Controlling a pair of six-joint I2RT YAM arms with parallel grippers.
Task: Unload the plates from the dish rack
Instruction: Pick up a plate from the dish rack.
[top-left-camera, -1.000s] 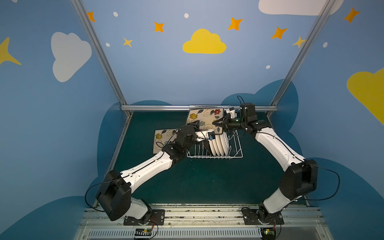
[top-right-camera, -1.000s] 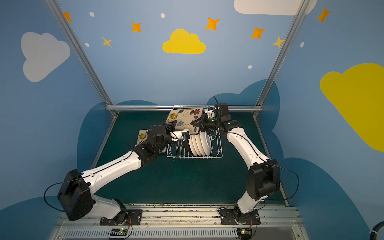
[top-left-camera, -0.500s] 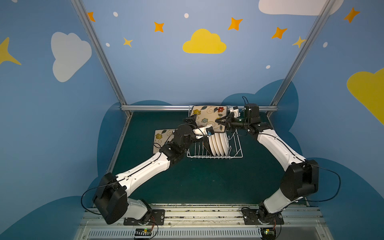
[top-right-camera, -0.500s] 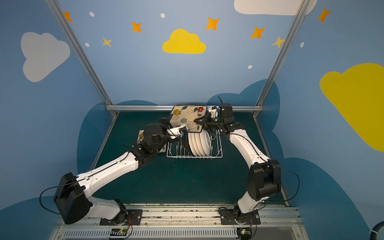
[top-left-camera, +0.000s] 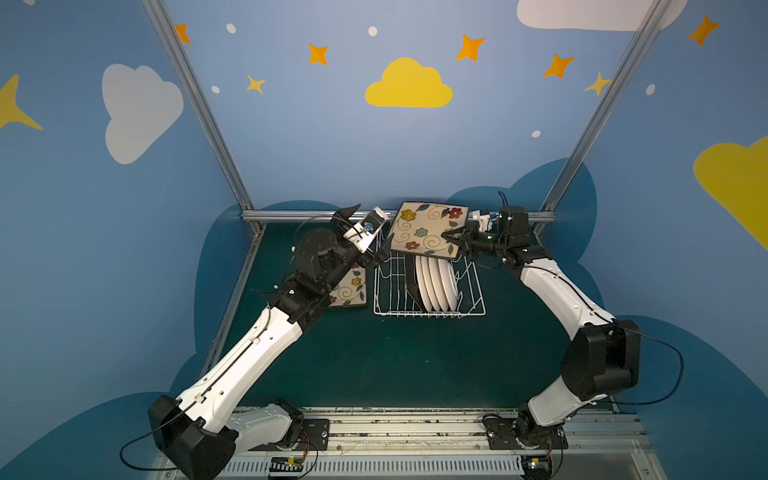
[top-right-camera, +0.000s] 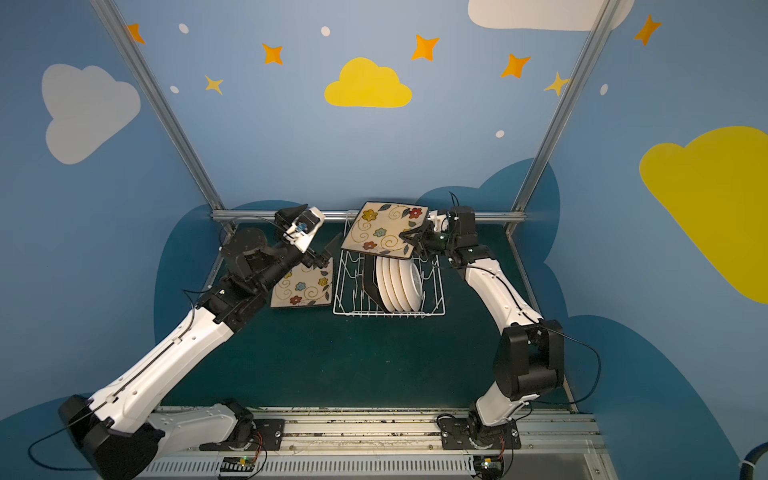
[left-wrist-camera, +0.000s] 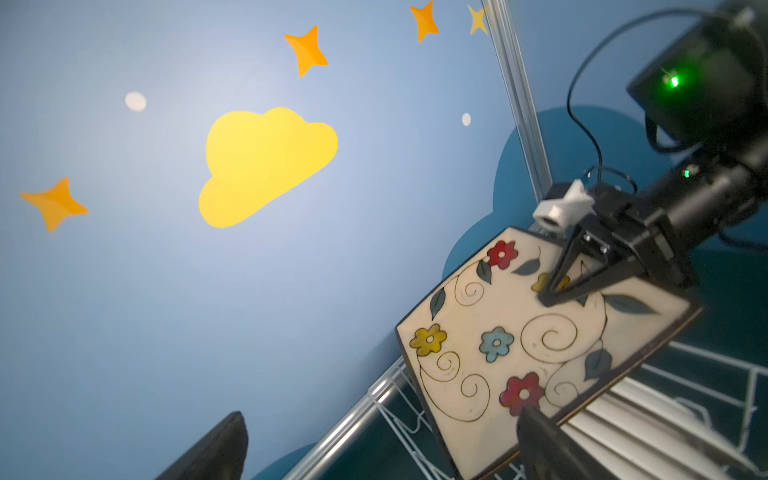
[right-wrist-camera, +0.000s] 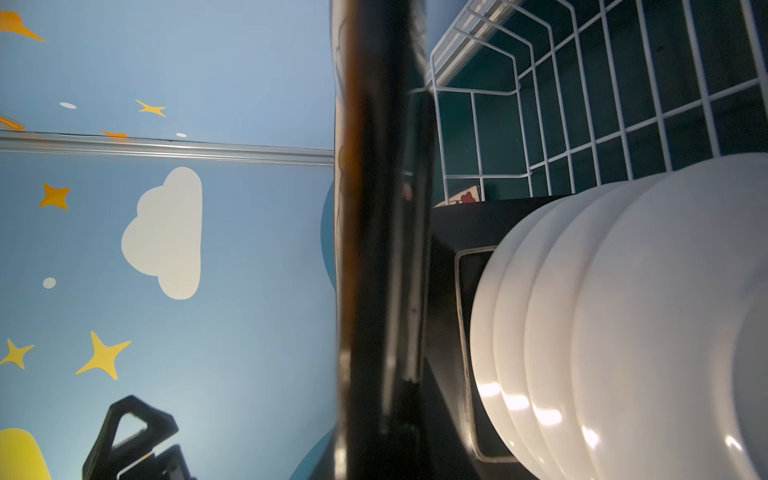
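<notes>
The square plate is in my right gripper over the rack (top-left-camera: 430, 229), far from the flat flowered plate, so next I pass the square plate to my left gripper by its free edge (top-left-camera: 396, 228).
My right gripper (top-left-camera: 448, 237) (top-right-camera: 406, 235) is shut on the edge of a square plate (top-left-camera: 424, 228) (top-right-camera: 382, 230) with a cream flower-and-swirl face, held tilted above the back of the white wire dish rack (top-left-camera: 430, 312) (top-right-camera: 388, 314). In the right wrist view this plate (right-wrist-camera: 374, 249) shows edge-on. In the rack stand several round white plates (top-left-camera: 436, 278) (right-wrist-camera: 623, 332) and a black-backed square plate (top-left-camera: 410, 278) (right-wrist-camera: 457, 232). Another flowered square plate (top-left-camera: 351, 291) (top-right-camera: 303, 286) lies flat on the table left of the rack. My left gripper (top-left-camera: 365, 235) (left-wrist-camera: 382, 444) is open just left of the held plate (left-wrist-camera: 498, 345), gripping nothing.
An aluminium rail (top-left-camera: 299, 216) runs along the back edge of the green table, right behind the held plate. Slanted frame posts (top-left-camera: 208, 124) stand at both back corners, with blue walls close on three sides. Open table surface (top-left-camera: 395, 365) lies in front of the rack.
The left gripper opened wide and drew up and left, away from the rack. The right gripper raised the flowered plate higher and further back over the rack.
</notes>
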